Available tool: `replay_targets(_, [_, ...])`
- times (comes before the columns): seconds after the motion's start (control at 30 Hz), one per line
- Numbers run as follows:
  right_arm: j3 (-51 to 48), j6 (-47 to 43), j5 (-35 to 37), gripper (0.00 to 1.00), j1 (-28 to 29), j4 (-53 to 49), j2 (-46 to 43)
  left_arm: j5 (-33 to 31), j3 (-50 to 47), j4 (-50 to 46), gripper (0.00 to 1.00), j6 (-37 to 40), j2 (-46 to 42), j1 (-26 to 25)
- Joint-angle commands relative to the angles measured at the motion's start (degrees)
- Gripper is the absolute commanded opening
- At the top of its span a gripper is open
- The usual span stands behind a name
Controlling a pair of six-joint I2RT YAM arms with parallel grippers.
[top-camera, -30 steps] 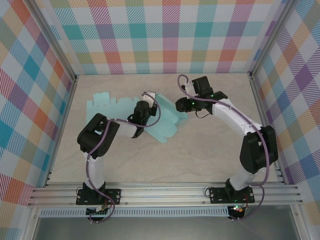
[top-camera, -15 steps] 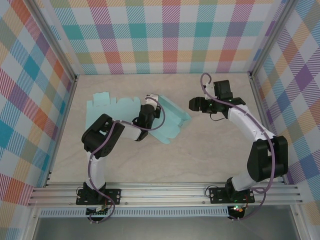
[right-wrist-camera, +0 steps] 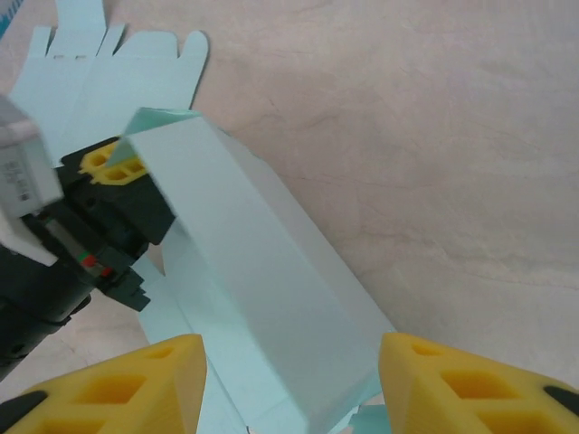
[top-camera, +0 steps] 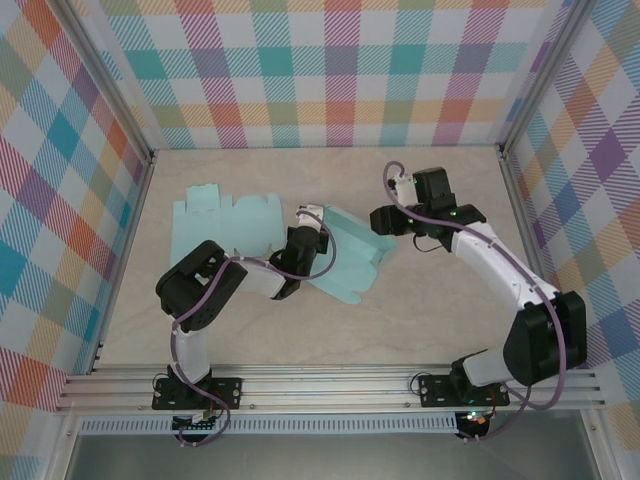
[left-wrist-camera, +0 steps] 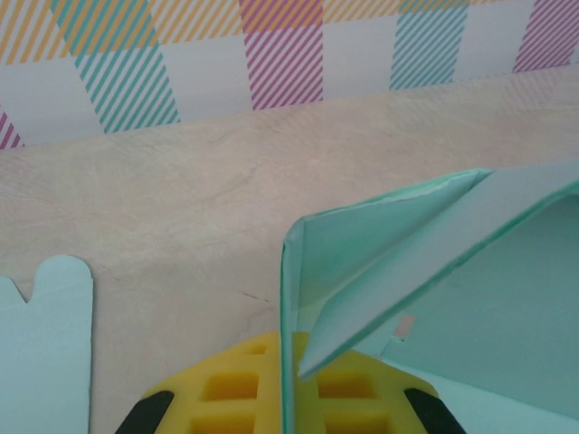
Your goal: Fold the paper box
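Note:
The raised sleeve lies crooked with my left gripper on its end edge [left-wrist-camera: 285, 289], so my left gripper should take the sleeve's long side [top-camera: 358, 226] and turn the sleeve square.
The paper box [top-camera: 225, 222] is a light teal die-cut sheet, partly [top-camera: 350, 250] folded up into a raised sleeve, with a separate sheet flat at the left. My left gripper [top-camera: 311, 226] is shut on the upright edge of that sleeve; in the left wrist view the thin teal edge [left-wrist-camera: 288, 298] runs down between the yellow fingers [left-wrist-camera: 226, 389]. My right gripper [top-camera: 384, 222] stands open at the sleeve's right end. In the right wrist view its yellow fingertips [right-wrist-camera: 149, 375] straddle the folded panel [right-wrist-camera: 262, 271], and the left gripper [right-wrist-camera: 113, 165] shows at the panel's far corner.
The beige tabletop [top-camera: 420, 310] is walled by plaid panels [top-camera: 330, 70] and aluminium rails [top-camera: 330, 385] at the near edge. The box's flat flaps [right-wrist-camera: 99, 54] lie towards the front; a separate flat sheet lies towards the back left. Open table lies right of and in front of the box.
The right gripper pulled away to the right, then came back to the sleeve's right end with its jaws wider. The left gripper carried the box edge slightly right and nearer.

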Motion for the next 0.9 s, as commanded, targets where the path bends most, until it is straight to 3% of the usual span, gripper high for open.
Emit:
replay_targets(0.0, [-2.4, -6.1, 7.5, 0.54, 2.4, 1.5, -1.5, -2.7, -1.0, -0.6, 0.0, -1.0, -2.3, -0.2])
replay_targets(0.17, [-3.6, -10.3, 14.3, 0.56, 7.6, 4.2, -0.2, -3.2, -1.1, -1.0, 0.0, -1.1, -2.2, -0.2])
replay_targets(0.37, [-2.9, -14.4, 16.2, 0.58, 8.7, 6.4, 3.8, -2.8, -1.2, -1.0, 0.0, -1.0, -2.1, -0.2])
replay_targets(0.57, [-2.3, -17.4, 22.5, 0.53, 10.4, 9.5, 8.8, -2.1, -0.8, -1.2, 0.0, -0.3, -2.2, -0.1])
replay_targets(0.67, [-3.1, -18.6, 23.6, 0.45, 10.6, 12.3, 9.3, -0.5, -0.8, -1.6, 0.0, -0.3, -2.5, 0.2])
replay_targets(0.77, [-4.1, -20.1, 23.1, 0.32, 10.6, 14.2, 9.0, 1.6, -0.8, -3.6, 0.0, -0.7, -3.4, 0.8])
replay_targets(0.87, [-5.3, -22.5, 22.9, 0.22, 10.8, 15.7, 8.9, 4.9, -1.0, -6.4, 0.2, -1.3, -5.4, 2.0])
